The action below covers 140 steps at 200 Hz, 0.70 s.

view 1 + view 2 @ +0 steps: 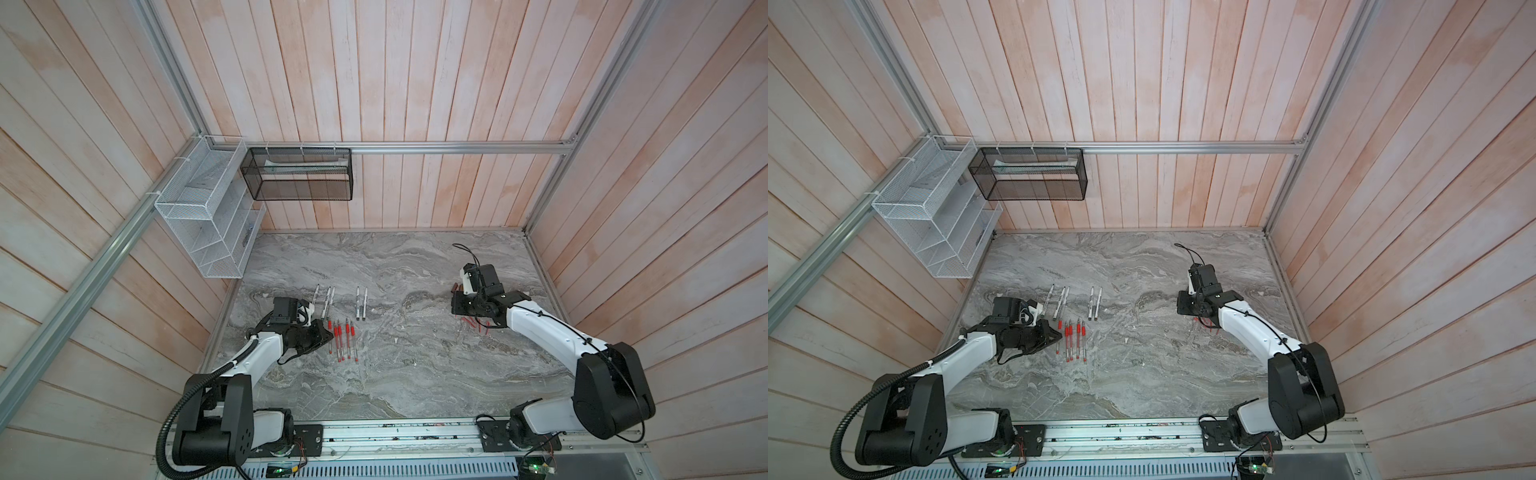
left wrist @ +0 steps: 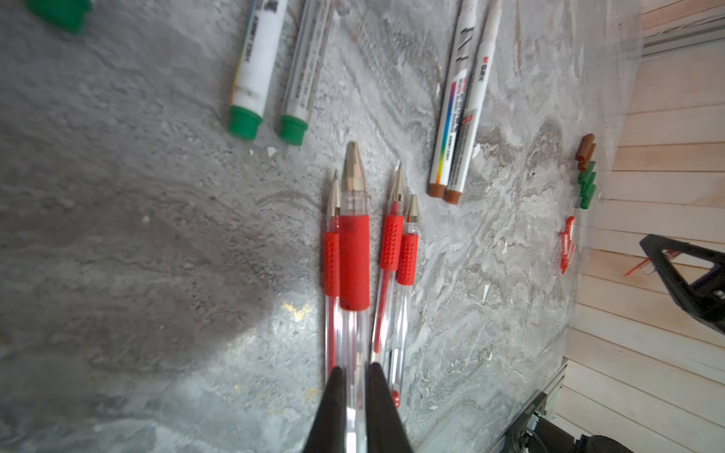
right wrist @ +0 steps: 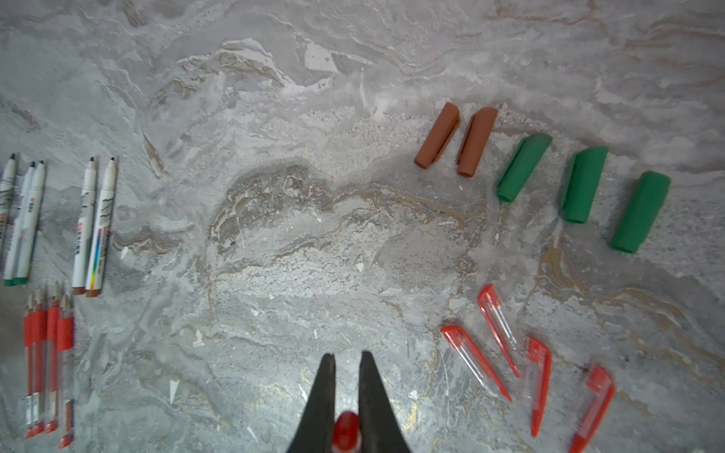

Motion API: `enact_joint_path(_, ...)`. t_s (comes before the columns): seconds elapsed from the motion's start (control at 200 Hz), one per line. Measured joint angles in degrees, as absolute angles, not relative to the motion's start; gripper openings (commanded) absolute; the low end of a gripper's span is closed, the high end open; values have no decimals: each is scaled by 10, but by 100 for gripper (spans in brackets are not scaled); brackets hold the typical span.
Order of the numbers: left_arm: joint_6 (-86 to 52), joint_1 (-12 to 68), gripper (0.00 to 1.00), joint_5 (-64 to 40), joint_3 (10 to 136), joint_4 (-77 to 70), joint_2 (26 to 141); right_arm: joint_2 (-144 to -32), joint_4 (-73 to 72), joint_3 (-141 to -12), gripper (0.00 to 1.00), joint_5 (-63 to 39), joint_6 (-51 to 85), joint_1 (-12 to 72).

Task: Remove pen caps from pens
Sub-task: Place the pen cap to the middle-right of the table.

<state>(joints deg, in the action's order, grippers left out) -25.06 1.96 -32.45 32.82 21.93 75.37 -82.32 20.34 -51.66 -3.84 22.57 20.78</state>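
Note:
I have clear marble (image 3: pixel 417 386) beside the loose red caps, so I should keep lowering the cap in my right gripper toward them and let it go next to the nearest one (image 3: pixel 476 361).
My left gripper (image 2: pixel 356 368) is shut on a clear-barrelled pen (image 2: pixel 354 259) with a red grip and a bare metal tip, held just above three like pens (image 2: pixel 391 243) on the marble. White-barrelled markers (image 2: pixel 255 66) with green and brown ends lie beyond them, and in both top views (image 1: pixel 360 303) (image 1: pixel 1095 303). My right gripper (image 3: pixel 347 355) is shut on a red pen cap (image 3: pixel 346 431), whose rounded end shows deep between the jaws. Below it lie two brown caps (image 3: pixel 437 135), three green caps (image 3: pixel 584 184) and several red clip caps (image 3: pixel 474 361), all loose on the table.
A white wire basket (image 1: pixel 199 216) and a black mesh basket (image 1: pixel 299 174) hang on the back left walls. Wooden walls close in the marble table (image 1: pixel 415 374) on three sides. The arms' rail (image 1: pixel 395 436) runs along the front edge.

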Motion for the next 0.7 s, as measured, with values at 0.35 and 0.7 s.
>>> enact_joint_path(0.35, -246, 37, 0, -282, 328, 227, 778, -904, 216, -517, 0, -9, 209, 199)
enact_joint_path(0.7, -246, 37, 11, -264, 327, 227, 779, -930, 215, -517, 6, 3, 203, 197)
